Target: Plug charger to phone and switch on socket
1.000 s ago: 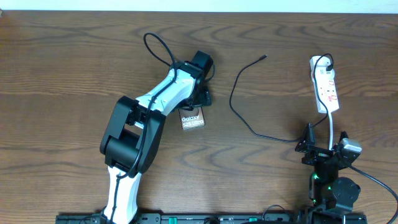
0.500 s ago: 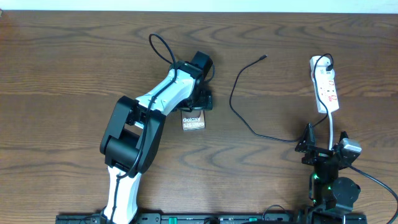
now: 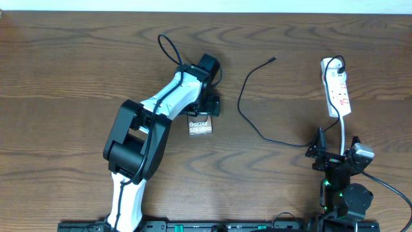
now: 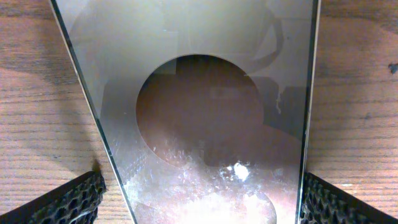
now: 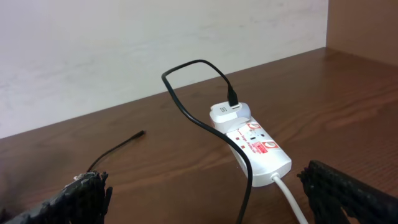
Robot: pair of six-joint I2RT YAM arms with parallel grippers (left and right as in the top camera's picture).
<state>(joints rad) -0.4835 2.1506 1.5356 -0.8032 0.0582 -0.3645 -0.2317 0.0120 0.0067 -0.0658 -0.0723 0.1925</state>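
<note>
My left gripper has a thin gap point(image 4: 112, 178) between one finger and the phone's edge, so it should grip both edges of the phone squarely before it turns the phone upright near the charger's tip point(image 3: 273, 59).
The phone point(image 3: 199, 125) lies flat on the table, lettering up, just near of my left gripper point(image 3: 207, 107). In the left wrist view the phone point(image 4: 199, 93) fills the frame between my open left gripper point(image 4: 202, 202); its fingers point(image 4: 68, 199) stand at either side edge, with a thin gap on the left. The white socket point(image 3: 337, 90) lies at the far right, with a white adapter at its far end. The black charger point(image 3: 243, 106) runs from that adapter in a loop, and its tip point(image 3: 273, 59) lies loose on the wood. My right gripper point(image 3: 338, 154) is open, near of the socket point(image 5: 258, 146), holding nothing.
The socket's white cord point(image 3: 346, 132) runs toward the right arm's base. In the right wrist view the charger cable point(image 5: 245, 180) and the white cord point(image 5: 292, 199) pass between my right fingers point(image 5: 348, 193). A pale wall rises behind the table's far edge point(image 5: 124, 109).
The left gripper has shifted slightly nearer and turned a little over the phone. The phone has turned a little and now lies squarer to the table. The right arm has not moved.
</note>
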